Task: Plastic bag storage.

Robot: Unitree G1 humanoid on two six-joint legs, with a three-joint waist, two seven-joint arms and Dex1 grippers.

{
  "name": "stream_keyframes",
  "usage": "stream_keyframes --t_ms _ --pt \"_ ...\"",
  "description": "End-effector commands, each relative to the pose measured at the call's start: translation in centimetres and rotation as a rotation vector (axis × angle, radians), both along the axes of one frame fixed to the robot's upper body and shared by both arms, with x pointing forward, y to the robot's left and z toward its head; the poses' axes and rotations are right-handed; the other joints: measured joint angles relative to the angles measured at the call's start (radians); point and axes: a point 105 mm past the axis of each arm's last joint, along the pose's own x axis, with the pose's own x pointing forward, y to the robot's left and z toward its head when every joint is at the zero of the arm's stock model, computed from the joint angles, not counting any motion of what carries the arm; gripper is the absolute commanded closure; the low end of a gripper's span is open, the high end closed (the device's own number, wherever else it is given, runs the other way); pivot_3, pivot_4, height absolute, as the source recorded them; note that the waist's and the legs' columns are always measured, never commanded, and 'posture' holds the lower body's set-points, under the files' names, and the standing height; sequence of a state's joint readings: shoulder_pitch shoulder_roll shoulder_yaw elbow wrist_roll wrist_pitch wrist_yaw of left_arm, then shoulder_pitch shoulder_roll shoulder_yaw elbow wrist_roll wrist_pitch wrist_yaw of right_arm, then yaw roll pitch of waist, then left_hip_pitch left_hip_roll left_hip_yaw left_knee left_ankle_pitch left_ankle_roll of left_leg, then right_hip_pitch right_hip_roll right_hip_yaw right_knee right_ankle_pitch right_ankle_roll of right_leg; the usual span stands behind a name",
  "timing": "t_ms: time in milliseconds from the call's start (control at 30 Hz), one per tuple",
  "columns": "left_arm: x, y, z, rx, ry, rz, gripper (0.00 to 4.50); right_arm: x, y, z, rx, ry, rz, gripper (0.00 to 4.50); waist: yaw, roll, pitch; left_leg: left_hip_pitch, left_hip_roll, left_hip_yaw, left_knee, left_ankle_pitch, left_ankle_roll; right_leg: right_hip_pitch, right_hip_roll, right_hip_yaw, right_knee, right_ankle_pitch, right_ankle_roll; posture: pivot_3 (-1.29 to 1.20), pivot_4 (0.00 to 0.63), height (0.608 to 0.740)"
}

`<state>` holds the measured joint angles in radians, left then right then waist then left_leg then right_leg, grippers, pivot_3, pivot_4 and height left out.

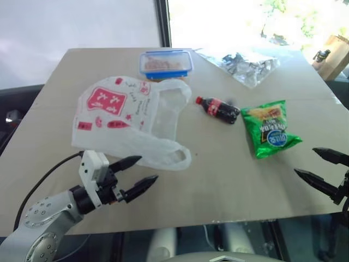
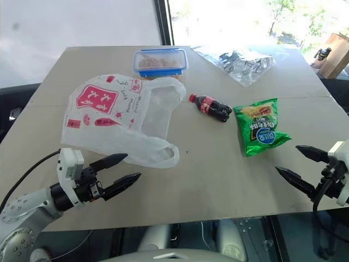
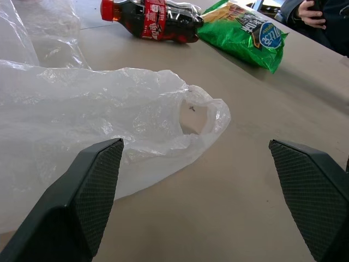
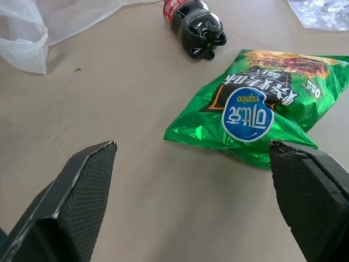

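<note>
I should pinch the upper layer's edge [image 1: 150, 114] with my left gripper and lift it open before my right gripper puts the cola bottle in, because the plastic bag's opening [image 1: 165, 119] lies flat.
The plastic bag [image 1: 128, 117], thin translucent white with red printed patches and two loop handles, lies flat on the left half of the table [image 1: 218, 185]. One handle loop [image 3: 199, 112] points toward the table's front. My left gripper [image 1: 137, 172] hovers open just in front of the bag's near edge, its fingers apart and holding nothing. At the front right, over the table top, my right gripper [image 2: 297, 162] stands open and aims at the green chip packet [image 4: 256, 109].
A small cola bottle [image 1: 218, 108] lies in the middle of the table. Right of it is the green chip packet [image 1: 270, 128]. A blue-lidded food box [image 1: 165, 63] and a crumpled clear wrapper [image 1: 245, 64] sit at the far side.
</note>
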<state>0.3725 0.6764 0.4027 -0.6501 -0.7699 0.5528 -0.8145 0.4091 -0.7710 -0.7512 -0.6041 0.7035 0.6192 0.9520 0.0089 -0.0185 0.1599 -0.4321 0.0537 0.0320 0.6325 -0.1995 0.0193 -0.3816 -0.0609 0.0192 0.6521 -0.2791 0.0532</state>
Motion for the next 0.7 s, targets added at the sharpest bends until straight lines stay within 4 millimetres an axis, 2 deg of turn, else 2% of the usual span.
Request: stream_keyframes --t_ms 33,133,233,333,367,433,500,567,700 --pt "0.8 -1.3 2.1 -0.012 -0.085 -0.043 0.01 0.3 0.4 0.6 -0.014 -0.06 0.021 0.0 0.001 0.0 0.0 0.0 0.0 0.0 0.0 0.0 0.0 0.0 0.0 0.0 0.0 0.0 0.0 0.0 0.15 0.74" --pt "2.5 -3.3 5.0 -0.064 -0.158 -0.052 0.01 0.5 1.4 1.5 -0.003 -0.142 0.046 0.0 0.013 0.0 0.0 0.0 0.0 0.0 0.003 0.0 0.0 0.0 0.001 -0.003 0.002 0.0 0.0 0.0 0.15 0.74" --pt "3.8 -4.5 6.6 -0.048 -0.212 -0.025 0.01 0.3 2.5 2.7 0.072 -0.185 0.108 0.0 0.009 0.0 0.0 0.001 0.0 0.0 0.004 0.0 0.0 0.003 0.001 -0.001 0.004 0.0 0.0 0.0 0.15 0.74" --pt "6.8 -4.7 8.8 -0.021 -0.303 0.157 0.01 0.1 3.3 3.3 0.102 -0.174 0.187 0.0 0.004 0.0 0.001 0.001 -0.004 0.0 0.004 0.0 0.0 0.003 0.003 0.002 0.004 0.001 0.001 0.0 0.15 0.74" --pt "7.7 -4.5 8.8 0.006 -0.284 0.221 0.01 0.0 3.5 3.4 0.094 -0.171 0.209 0.0 0.005 -0.001 0.001 0.001 -0.004 0.0 0.004 0.0 0.0 0.003 0.004 0.002 0.004 0.002 0.004 0.0 0.15 0.74" --pt "9.9 -4.3 8.2 0.2 -0.255 0.371 0.01 -0.2 4.1 3.4 0.064 -0.161 0.276 0.0 0.005 -0.002 0.001 0.001 -0.004 -0.001 0.005 0.0 0.0 0.003 0.006 0.001 0.006 0.003 0.005 0.0 0.15 0.74" --pt "11.5 -4.2 8.6 0.298 -0.262 0.481 0.01 -0.4 4.8 3.5 0.042 -0.151 0.339 0.0 0.005 -0.002 0.001 0.001 -0.004 -0.003 0.005 0.0 0.0 0.003 0.007 0.0 0.006 0.003 0.005 0.0 0.15 0.74" --pt "12.3 -4.3 8.7 0.348 -0.267 0.535 0.01 -0.6 5.2 3.7 0.031 -0.159 0.379 0.0 0.004 -0.002 0.002 0.001 -0.004 -0.003 0.005 0.0 0.0 0.003 0.008 0.0 0.006 0.002 0.005 0.0 0.15 0.74" --pt "13.2 -3.2 6.9 0.494 -0.206 0.654 0.01 -1.2 5.6 5.0 0.022 -0.219 0.448 0.0 0.002 -0.003 0.002 0.0 -0.004 -0.002 0.005 0.0 0.0 0.003 0.007 0.001 0.006 0.002 0.006 0.0 0.15 0.74"
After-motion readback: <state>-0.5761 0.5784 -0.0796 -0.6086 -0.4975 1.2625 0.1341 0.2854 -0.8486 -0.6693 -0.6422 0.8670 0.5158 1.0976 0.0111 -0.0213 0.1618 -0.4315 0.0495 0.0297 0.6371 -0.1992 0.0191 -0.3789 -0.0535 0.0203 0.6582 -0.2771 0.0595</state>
